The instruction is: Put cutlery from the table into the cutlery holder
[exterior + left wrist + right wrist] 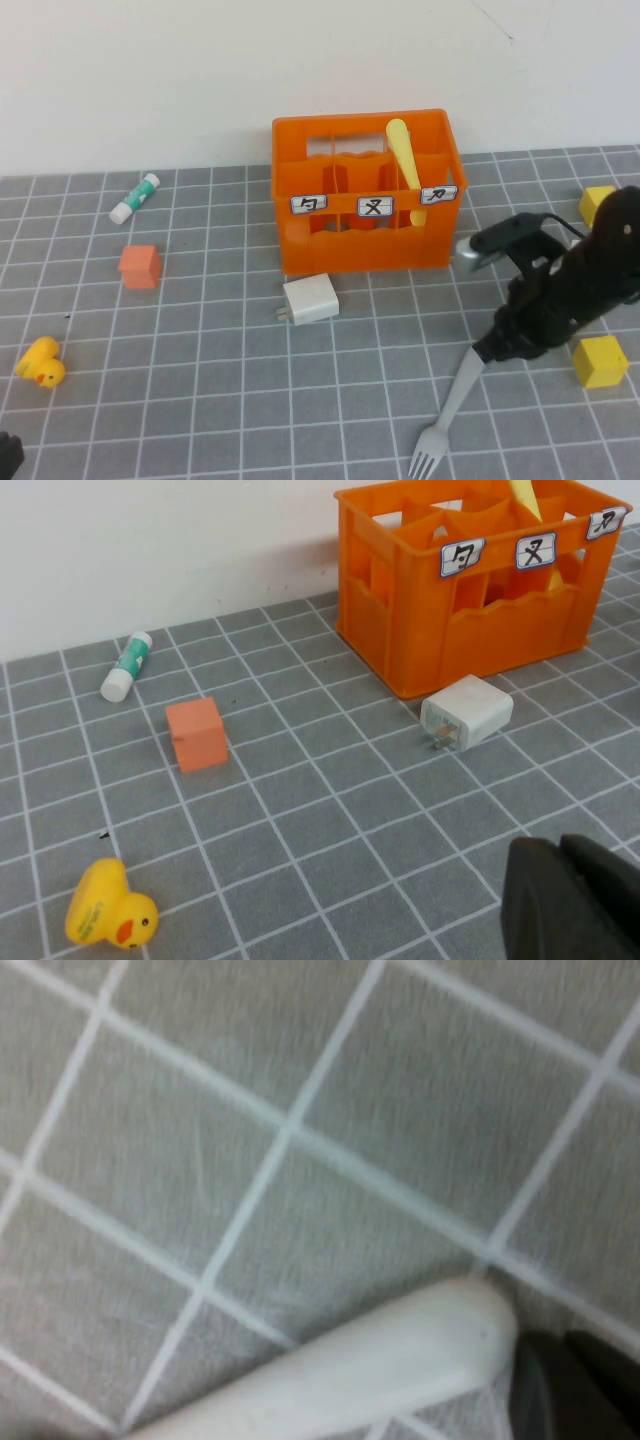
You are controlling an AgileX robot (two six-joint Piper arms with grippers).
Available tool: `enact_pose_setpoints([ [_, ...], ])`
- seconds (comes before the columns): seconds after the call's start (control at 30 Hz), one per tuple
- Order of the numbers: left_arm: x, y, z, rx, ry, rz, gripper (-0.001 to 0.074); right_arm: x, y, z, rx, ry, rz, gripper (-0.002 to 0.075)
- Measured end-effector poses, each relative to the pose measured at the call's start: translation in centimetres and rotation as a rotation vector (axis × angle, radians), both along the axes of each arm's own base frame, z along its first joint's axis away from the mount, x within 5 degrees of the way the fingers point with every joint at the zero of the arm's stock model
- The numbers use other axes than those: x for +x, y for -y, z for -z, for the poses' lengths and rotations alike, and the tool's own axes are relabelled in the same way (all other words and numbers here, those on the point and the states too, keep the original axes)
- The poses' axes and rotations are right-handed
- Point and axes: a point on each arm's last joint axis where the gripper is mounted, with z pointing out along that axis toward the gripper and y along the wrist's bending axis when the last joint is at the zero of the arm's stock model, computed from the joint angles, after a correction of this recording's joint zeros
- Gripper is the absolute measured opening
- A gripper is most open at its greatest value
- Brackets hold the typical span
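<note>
My right gripper should back away, turn, open and straddle the handle below its end, because its close-set fingers are at the end of the grey fork's handle.
The grey fork lies slanted near the table's front, tines toward the front edge, handle end up at my right gripper. In the right wrist view the fork's rounded handle end meets the close-set dark fingers; the gripper is shut beside that end, holding nothing. The pale yellow knife stands in the right compartment of the orange cutlery holder, which also shows in the left wrist view. My left gripper is shut and empty, parked at the front left corner.
A white charger lies just in front of the holder. A small orange cube, a green-and-white tube and a yellow duck are on the left. Two yellow cubes flank the right arm.
</note>
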Motion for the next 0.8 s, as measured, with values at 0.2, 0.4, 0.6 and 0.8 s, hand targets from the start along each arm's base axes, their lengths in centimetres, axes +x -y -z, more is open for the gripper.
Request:
enact_pose_setpoints([
  [0.2, 0.0, 0.0, 0.0, 0.004, 0.002, -0.001, 0.0000, 1.5, -1.6, 0.2, 0.015, 0.032, -0.039, -0.0003],
  [0.4, 0.0, 0.0, 0.0, 0.002, 0.001, -0.002, 0.0000, 2.8, -4.5, -0.1, 0.036, 0.074, -0.111, -0.0003],
  [0.6, 0.0, 0.0, 0.0, 0.002, 0.001, -0.002, 0.0000, 3.9, -6.1, -3.9, 0.081, 0.117, -0.144, -0.0003],
  [0.8, -0.1, -0.2, -0.1, 0.014, 0.018, -0.007, 0.0000, 2.7, -5.8, -6.3, 0.048, 0.054, -0.061, -0.0003],
])
